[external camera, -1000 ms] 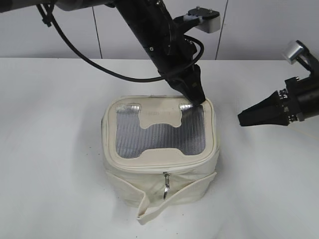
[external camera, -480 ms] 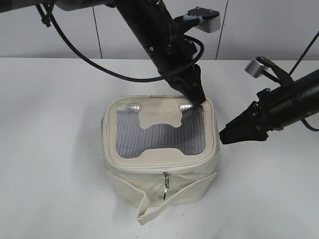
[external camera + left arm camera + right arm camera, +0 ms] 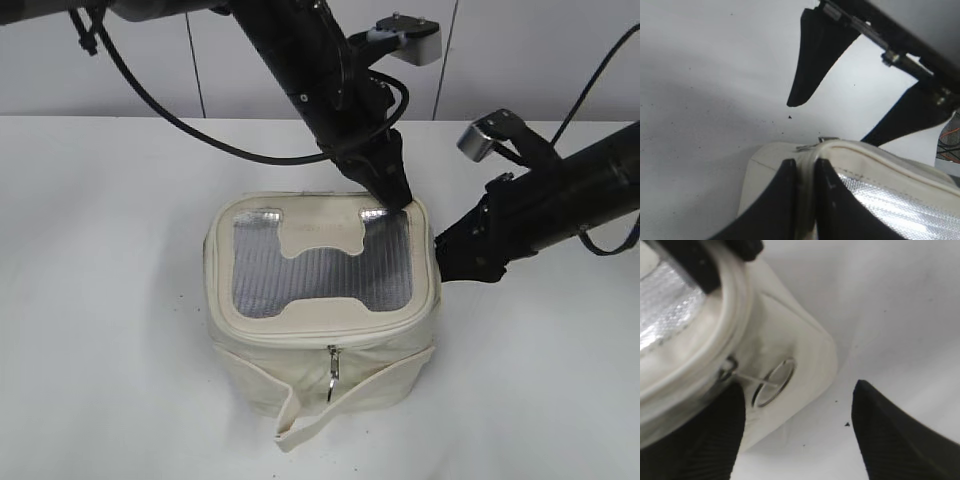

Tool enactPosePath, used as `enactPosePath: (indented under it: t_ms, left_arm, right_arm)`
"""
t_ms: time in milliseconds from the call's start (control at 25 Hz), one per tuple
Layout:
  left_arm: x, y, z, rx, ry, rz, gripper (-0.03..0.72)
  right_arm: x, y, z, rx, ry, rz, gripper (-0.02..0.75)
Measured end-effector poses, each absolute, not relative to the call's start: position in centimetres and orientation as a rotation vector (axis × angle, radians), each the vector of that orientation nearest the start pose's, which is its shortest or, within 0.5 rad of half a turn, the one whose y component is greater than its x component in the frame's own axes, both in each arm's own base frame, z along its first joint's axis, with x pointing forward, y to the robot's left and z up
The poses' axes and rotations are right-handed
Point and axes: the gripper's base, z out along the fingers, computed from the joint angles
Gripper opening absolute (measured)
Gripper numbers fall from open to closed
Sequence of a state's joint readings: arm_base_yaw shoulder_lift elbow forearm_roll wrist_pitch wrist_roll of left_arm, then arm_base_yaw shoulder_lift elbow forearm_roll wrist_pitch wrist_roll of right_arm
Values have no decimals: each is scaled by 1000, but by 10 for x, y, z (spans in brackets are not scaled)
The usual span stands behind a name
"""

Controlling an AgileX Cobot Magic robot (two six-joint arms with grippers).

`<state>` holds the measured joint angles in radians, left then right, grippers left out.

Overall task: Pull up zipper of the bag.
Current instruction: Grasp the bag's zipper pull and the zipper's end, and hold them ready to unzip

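Note:
A silver pull is hanging at the bag's front (image 3: 334, 373). The second silver pull (image 3: 774, 383) will go around the bag's corner and stop next to it when I pull.
The cream-white bag (image 3: 322, 345) stands on the table with its mesh lid (image 3: 320, 275) facing up. The zipper track (image 3: 300, 334) runs round the lid's rim. One silver pull with a ring tab (image 3: 333, 372) hangs at the front. My left gripper (image 3: 396, 200) is shut on the lid's rim at the back right corner, as the left wrist view (image 3: 805, 167) shows. My right gripper (image 3: 448, 256) is open at the bag's right side. In the right wrist view its fingers (image 3: 797, 390) lie either side of a second ring pull (image 3: 774, 383) on the bag's corner, apart from it.
The bag's loose strap (image 3: 320, 410) lies folded at the front. The bag stands on a white table (image 3: 110, 300) with a pale panelled wall behind. The left arm and its cable (image 3: 180, 125) hang over the back of the table.
My right gripper has moved left across the table from the right edge to the bag's right back corner. The left gripper and the bag have stayed still.

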<state>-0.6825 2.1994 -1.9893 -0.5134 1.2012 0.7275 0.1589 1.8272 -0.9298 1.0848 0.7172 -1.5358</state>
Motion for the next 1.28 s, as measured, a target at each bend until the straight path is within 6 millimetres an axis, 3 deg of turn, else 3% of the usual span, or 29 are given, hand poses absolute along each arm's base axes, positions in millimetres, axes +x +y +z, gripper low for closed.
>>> enactPosePath:
  t_ms: [120, 200, 320, 400, 480, 920, 1280]
  left_arm:
    - [340, -330, 242, 1676, 2248, -710, 76]
    - [341, -330, 242, 1675, 2249, -708, 76]
    - [341, -329, 242, 1674, 2251, -704, 76]
    - [341, -329, 242, 1674, 2251, -705, 76]
    - [341, -329, 242, 1674, 2251, -705, 76]
    - [341, -329, 242, 1674, 2250, -707, 76]
    - [341, -329, 242, 1674, 2250, -707, 76]
  right_arm:
    - [317, 110, 151, -1038, 2311, 641, 517]
    - [319, 111, 153, -1014, 2282, 637, 469]
    - [318, 113, 154, -1003, 2264, 662, 268]
    - [317, 115, 154, -1015, 2256, 690, 86]
    - [316, 116, 155, -1021, 2253, 701, 17]
    - [305, 101, 152, -938, 2451, 860, 5]
    - [291, 96, 176, -1026, 2483, 819, 5]
